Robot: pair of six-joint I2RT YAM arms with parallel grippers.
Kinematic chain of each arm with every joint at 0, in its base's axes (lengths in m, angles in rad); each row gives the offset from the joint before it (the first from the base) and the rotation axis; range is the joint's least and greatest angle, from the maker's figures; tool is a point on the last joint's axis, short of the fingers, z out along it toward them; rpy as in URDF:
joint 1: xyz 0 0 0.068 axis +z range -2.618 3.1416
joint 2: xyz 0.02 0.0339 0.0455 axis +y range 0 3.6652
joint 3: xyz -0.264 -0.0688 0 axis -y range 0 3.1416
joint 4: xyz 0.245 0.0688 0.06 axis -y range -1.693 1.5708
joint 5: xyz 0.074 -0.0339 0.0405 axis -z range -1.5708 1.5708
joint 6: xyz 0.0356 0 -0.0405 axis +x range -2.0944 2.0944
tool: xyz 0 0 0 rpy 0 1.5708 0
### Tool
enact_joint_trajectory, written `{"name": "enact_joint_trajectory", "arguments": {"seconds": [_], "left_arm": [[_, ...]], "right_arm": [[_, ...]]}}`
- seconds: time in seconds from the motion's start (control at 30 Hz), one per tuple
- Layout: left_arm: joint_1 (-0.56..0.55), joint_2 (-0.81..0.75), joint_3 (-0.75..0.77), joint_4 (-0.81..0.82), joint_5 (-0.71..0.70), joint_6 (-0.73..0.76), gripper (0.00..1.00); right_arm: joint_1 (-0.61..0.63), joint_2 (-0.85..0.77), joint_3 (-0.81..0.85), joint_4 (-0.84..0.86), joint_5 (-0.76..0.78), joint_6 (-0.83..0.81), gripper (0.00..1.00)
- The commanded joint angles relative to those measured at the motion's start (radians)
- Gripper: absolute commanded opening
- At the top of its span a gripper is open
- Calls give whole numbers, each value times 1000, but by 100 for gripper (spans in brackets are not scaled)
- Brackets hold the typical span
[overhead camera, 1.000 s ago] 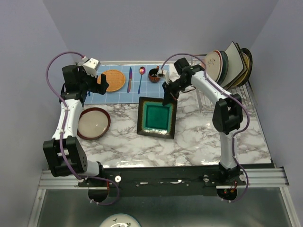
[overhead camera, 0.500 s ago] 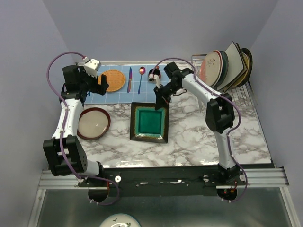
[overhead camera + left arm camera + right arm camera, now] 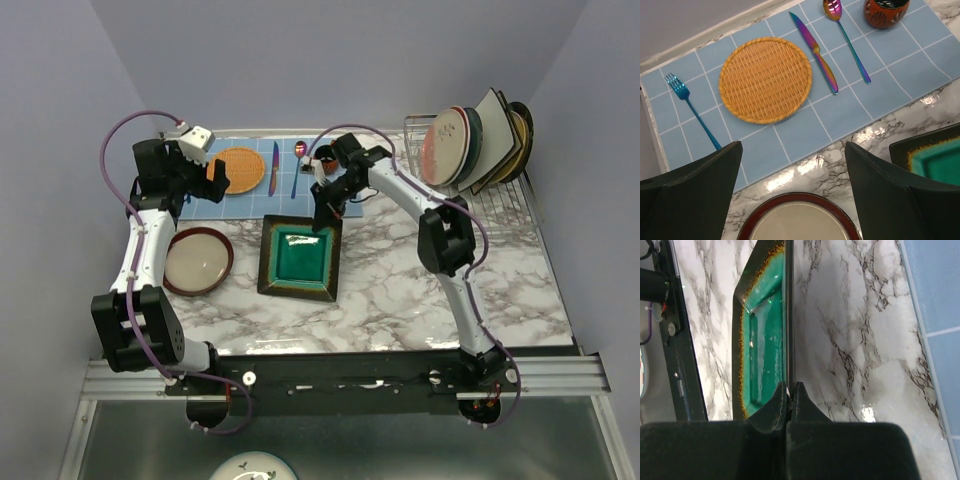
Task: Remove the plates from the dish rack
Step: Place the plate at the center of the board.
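Note:
The teal plate is facing up above clear marble next to the cream plate. My right gripper should go on lowering the teal plate until it lies flat before it lets go.
A square teal plate with a dark rim is held above the marble in the middle of the top view. My right gripper is shut on its far rim; the right wrist view shows the teal plate at a slant with the rim pinched between the fingertips. A round cream plate with a red rim lies flat at the left. My left gripper hangs open above the far edge of that plate, holding nothing. Several plates stand upright in the silver wire dish rack at the back right.
A blue tiled placemat at the back holds an orange woven mat, a fork, a knife, a spoon and a dark-red cup. The arms' base rail runs along the near edge.
My right gripper has carried the teal plate leftward over the marble, away from the rack, lowering it, and the plate has turned slightly. The left arm has stayed put.

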Motion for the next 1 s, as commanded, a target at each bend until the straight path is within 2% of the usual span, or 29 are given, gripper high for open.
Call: {"name": "enact_joint_trajectory", "arguments": {"seconds": [0.0,0.43,0.73,0.97], "left_arm": [[7,-2,-17,-4,9,28,92],[7,2,-41,12,5,48,92],[5,8,-67,39,-12,47,92],[-8,69,-69,-63,46,123,92]], "right_arm": [[28,50,69,39,17,33,1],[68,162,169,53,78,82,1],[85,174,158,65,161,122,1],[85,171,143,71,230,128,1]]}}
